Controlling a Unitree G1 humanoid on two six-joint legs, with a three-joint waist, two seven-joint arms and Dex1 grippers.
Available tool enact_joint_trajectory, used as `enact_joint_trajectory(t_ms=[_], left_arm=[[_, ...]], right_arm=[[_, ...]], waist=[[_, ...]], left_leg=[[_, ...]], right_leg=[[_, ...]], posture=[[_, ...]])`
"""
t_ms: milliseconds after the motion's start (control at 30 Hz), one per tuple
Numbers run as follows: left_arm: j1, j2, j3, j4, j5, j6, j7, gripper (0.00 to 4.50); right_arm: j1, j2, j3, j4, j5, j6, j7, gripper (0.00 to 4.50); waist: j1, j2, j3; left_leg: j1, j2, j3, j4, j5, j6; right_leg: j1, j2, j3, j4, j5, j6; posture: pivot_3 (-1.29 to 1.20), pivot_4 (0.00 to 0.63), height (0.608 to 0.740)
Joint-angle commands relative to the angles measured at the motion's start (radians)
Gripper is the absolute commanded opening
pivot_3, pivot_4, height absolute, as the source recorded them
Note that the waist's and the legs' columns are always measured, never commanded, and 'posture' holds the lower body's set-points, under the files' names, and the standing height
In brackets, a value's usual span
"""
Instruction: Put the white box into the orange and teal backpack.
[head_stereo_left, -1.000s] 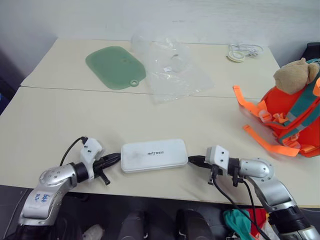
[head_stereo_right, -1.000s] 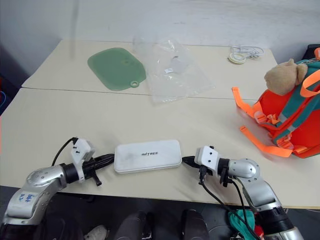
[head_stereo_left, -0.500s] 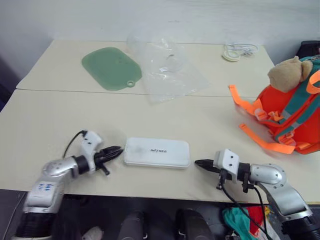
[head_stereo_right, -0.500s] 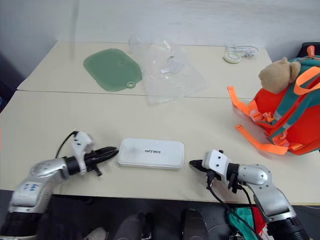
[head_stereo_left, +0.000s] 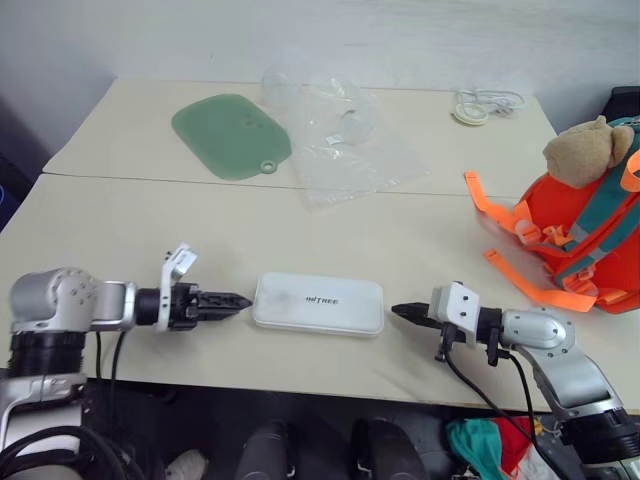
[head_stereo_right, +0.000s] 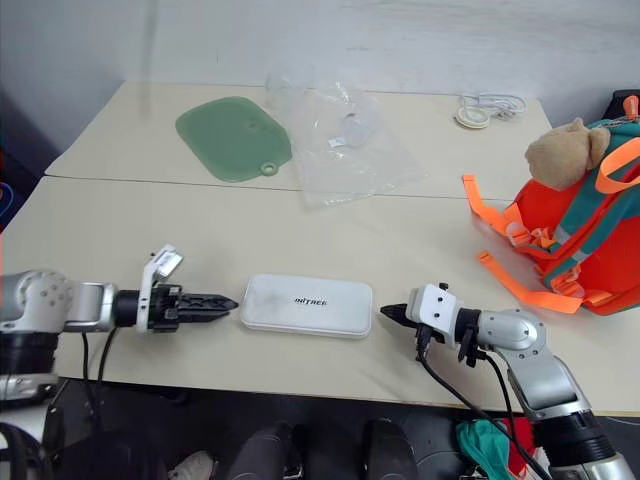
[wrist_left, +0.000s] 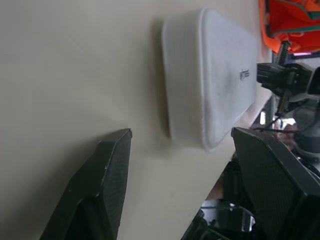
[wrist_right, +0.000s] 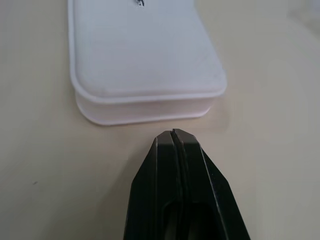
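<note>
I need to use my left gripper to take the white box's near end while my right gripper pulls the backpack closer, because the backpack is far from my left gripper.
The white box lies flat on the table near its front edge, dark lettering up. My left gripper points at the box's left end, a short gap away; in the left wrist view its fingers stand wide open and hold nothing, with the box ahead of them. On the other side, my right gripper is shut and empty, its tip just short of the box's right end. The orange and teal backpack stands at the far right with a tan plush bear on top.
Orange straps trail from the backpack toward the middle. On the back table lie a green flat mat, a clear plastic bag and a coiled white cable. A seam joins the two tables.
Both grippers had been pressed against the box's ends and have drawn back from it. The left gripper rolled over and opened. The right stayed shut.
</note>
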Motion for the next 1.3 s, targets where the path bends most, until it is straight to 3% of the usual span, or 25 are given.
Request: enact_joint_trajectory(t_ms=[33,133,433,533,700,800,900,967,1000,1033,1100,1200,1267,1300], left_arm=[[-0.055,-0.039,-0.024,0.090,0.014,0.004,0.029,3.35],[-0.099,-0.058,-0.043,0.145,0.027,0.004,0.029,3.35],[-0.123,-0.061,-0.174,0.125,-0.119,0.004,-0.025,3.35],[-0.121,-0.087,-0.153,0.116,-0.154,0.004,-0.004,2.78],[-0.097,-0.083,-0.114,0.094,-0.194,0.004,0.035,1.38],[-0.057,-0.050,-0.079,0.026,-0.237,0.004,0.035,1.27],[0.009,-0.059,0.059,-0.080,-0.269,-0.024,0.022,1.27],[0.064,-0.053,0.107,-0.159,-0.278,-0.088,-0.017,1.27],[0.116,-0.029,0.099,-0.232,-0.253,-0.164,-0.074,1.27],[0.199,0.007,0.073,-0.336,-0.161,-0.352,-0.177,1.27],[0.347,-0.010,0.087,-0.492,-0.010,-0.790,-0.425,1.27],[0.442,0.040,0.012,-0.498,0.127,-0.953,-0.466,1.27],[0.471,0.032,0.011,-0.489,0.147,-1.004,-0.474,1.27],[0.475,0.019,0.020,-0.487,0.144,-1.018,-0.464,1.27]], right_arm=[[-0.014,0.022,0.032,-0.007,-0.008,-0.026,0.008,0.00],[-0.021,0.042,0.050,-0.003,-0.019,-0.031,-0.003,0.00],[-0.045,0.098,0.072,0.044,-0.051,-0.057,-0.036,0.00],[-0.052,0.112,0.071,0.055,-0.053,-0.062,-0.042,0.00],[-0.015,0.098,0.020,0.030,-0.017,-0.047,-0.048,0.00],[0.047,0.074,-0.076,-0.002,0.051,-0.022,-0.060,0.00],[0.162,0.068,-0.248,-0.070,0.188,0.023,-0.083,0.56],[0.231,0.068,-0.341,-0.112,0.248,0.043,-0.099,1.23],[0.285,0.070,-0.407,-0.134,0.271,0.042,-0.110,1.62],[0.358,0.079,-0.493,-0.159,0.304,0.045,-0.124,1.92],[0.461,0.106,-0.628,-0.185,0.343,0.046,-0.170,2.61],[0.492,0.162,-0.761,-0.148,0.357,0.011,-0.284,3.62],[0.493,0.181,-0.811,-0.120,0.350,-0.008,-0.326,4.34],[0.488,0.176,-0.827,-0.096,0.339,-0.022,-0.333,4.47]], waist=[[-0.001,0.000,0.000],[-0.001,0.000,0.000],[-0.001,0.000,0.000],[-0.002,-0.001,0.001],[-0.003,-0.001,0.001],[-0.002,-0.001,0.001],[-0.001,-0.002,0.001],[-0.001,-0.002,0.001],[-0.001,-0.002,0.001],[-0.001,-0.002,0.001],[-0.001,0.000,0.001],[0.001,-0.001,0.001],[0.000,0.001,0.000],[-0.001,0.001,0.000]], left_leg=[[0.000,0.000,0.000,0.000,0.000,0.000],[0.000,0.000,0.001,0.000,0.001,0.000],[0.000,0.000,0.001,0.000,0.001,0.000],[0.000,0.000,0.001,0.001,0.001,0.000],[0.000,0.000,0.001,0.001,0.001,0.000],[0.000,0.000,0.001,0.001,0.001,0.000],[0.000,0.000,0.001,0.000,0.001,0.000],[0.000,0.000,0.000,0.000,0.001,0.000],[0.000,0.000,0.000,0.000,0.001,0.000],[0.000,0.000,0.000,0.000,0.001,0.000],[0.001,0.000,0.001,-0.003,0.000,-0.003],[0.005,0.000,0.005,-0.013,-0.003,-0.008],[0.006,0.000,0.007,-0.014,-0.003,-0.008],[0.007,0.000,0.008,-0.015,-0.002,-0.007]], right_leg=[[0.000,0.000,0.000,0.000,0.000,0.000],[0.000,0.001,0.000,0.000,0.000,0.000],[0.000,0.000,0.001,0.000,0.000,0.000],[0.000,0.000,0.001,0.000,0.000,0.000],[0.000,0.000,0.001,0.000,0.000,0.000],[0.000,0.000,0.001,0.000,0.000,0.000],[0.000,0.000,0.001,-0.001,0.000,0.000],[0.001,0.000,0.001,-0.001,0.000,0.000],[0.001,0.000,0.001,-0.002,0.000,0.000],[0.001,0.000,0.001,-0.005,0.000,0.000],[0.000,-0.001,0.002,-0.008,0.000,0.000],[0.001,0.000,0.004,-0.015,0.000,0.000],[0.000,-0.001,0.007,-0.014,0.001,-0.001],[0.001,-0.001,0.008,-0.014,0.002,-0.001]], posture=[[0.00,0.150,0.740],[0.00,0.150,0.740],[0.00,0.150,0.740],[0.00,0.150,0.740],[0.00,0.150,0.740],[0.00,0.150,0.740],[0.00,0.150,0.740],[0.00,0.150,0.740],[0.00,0.150,0.740],[0.00,0.150,0.740],[0.00,0.150,0.740],[0.00,0.150,0.740],[0.00,0.150,0.740],[0.00,0.150,0.740]])
